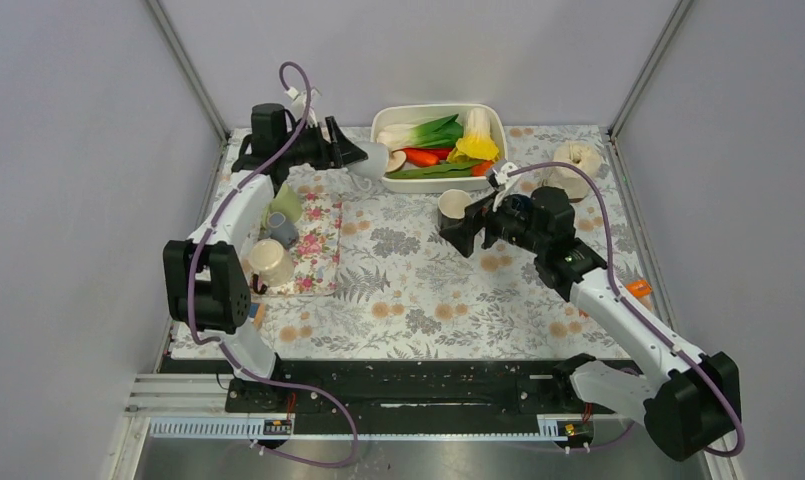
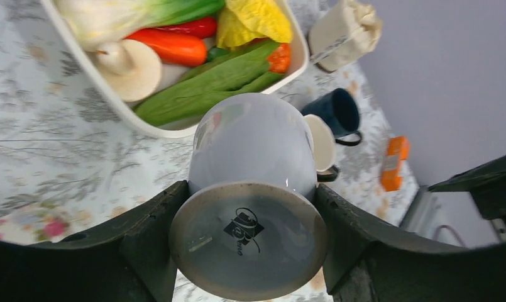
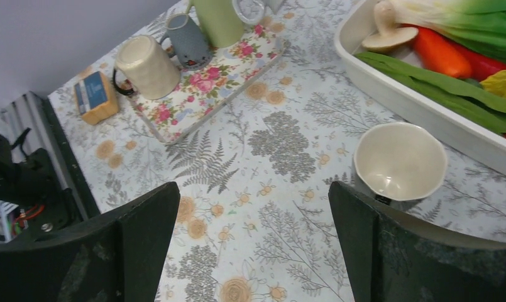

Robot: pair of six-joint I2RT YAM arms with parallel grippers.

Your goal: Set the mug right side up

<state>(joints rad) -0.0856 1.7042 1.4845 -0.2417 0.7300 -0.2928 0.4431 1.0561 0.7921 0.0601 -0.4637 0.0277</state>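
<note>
The mug is in my left gripper around its base (image 2: 248,241), the end that must go down, so my right gripper should first take the mug by its handle.
A pale grey-white mug (image 2: 253,151) is held in my left gripper (image 2: 250,217), which is shut on it near its base. The base with a black logo faces the wrist camera and the mouth points away, towards the table. In the top view the mug (image 1: 371,160) hangs in the air at the back left, beside the white tub, with my left gripper (image 1: 353,153) on it. My right gripper (image 1: 473,228) is open and empty over the middle of the table. Its jaws stand wide apart in the right wrist view (image 3: 253,207).
A white tub (image 1: 376,128) of vegetables stands at the back. An upright cream cup (image 3: 399,160) and a dark blue mug (image 2: 335,113) stand near my right gripper. A floral mat (image 1: 318,245) at the left holds a cream mug (image 1: 268,262), a grey cup (image 1: 283,230) and a green cup (image 1: 285,205). A cloth bag (image 1: 575,160) sits at the back right.
</note>
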